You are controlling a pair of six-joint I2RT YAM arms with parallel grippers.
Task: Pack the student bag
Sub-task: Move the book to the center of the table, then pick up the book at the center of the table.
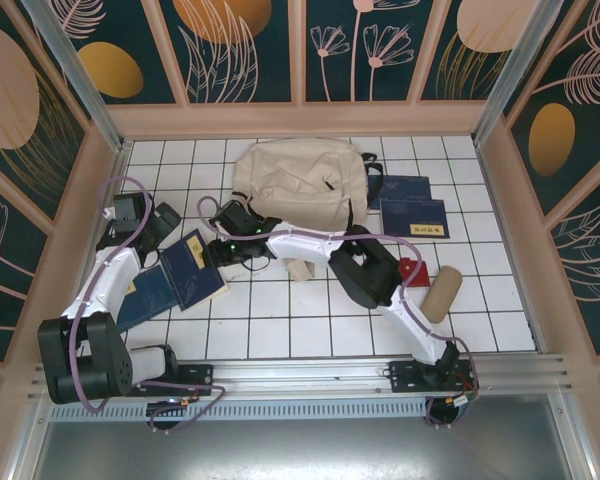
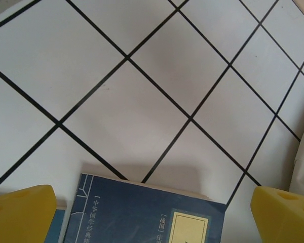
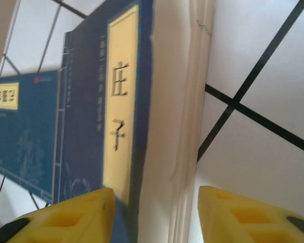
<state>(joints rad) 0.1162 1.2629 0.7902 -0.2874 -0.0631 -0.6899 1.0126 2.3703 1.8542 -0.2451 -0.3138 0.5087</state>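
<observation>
The robot's right gripper should pull the book clear by its page edge (image 3: 171,111) before the left gripper lifts it, because the book's spine (image 3: 62,119) lies against the second navy book.
The student bag (image 1: 295,185), a big beige canvas backpack, lies at the back middle of the tiled table. A navy book (image 1: 195,268) lies to its front left. My right gripper (image 1: 218,250) reaches across to this book. In the right wrist view the gripper (image 3: 157,215) stands astride the book (image 3: 142,101), which shows its cover and page edge. One yellow finger (image 3: 71,215) overlaps the cover, and the other finger (image 3: 243,212) is a little apart from the pages. My left gripper (image 1: 170,232) hovers open over the book's far end (image 2: 142,212).
A second navy book (image 1: 150,295) lies under the left arm. Two more navy books (image 1: 410,205) sit right of the bag. A red item (image 1: 412,270) and a tan cylindrical pouch (image 1: 442,293) lie front right. A beige strap end of the bag lies mid-table. Walls enclose the table.
</observation>
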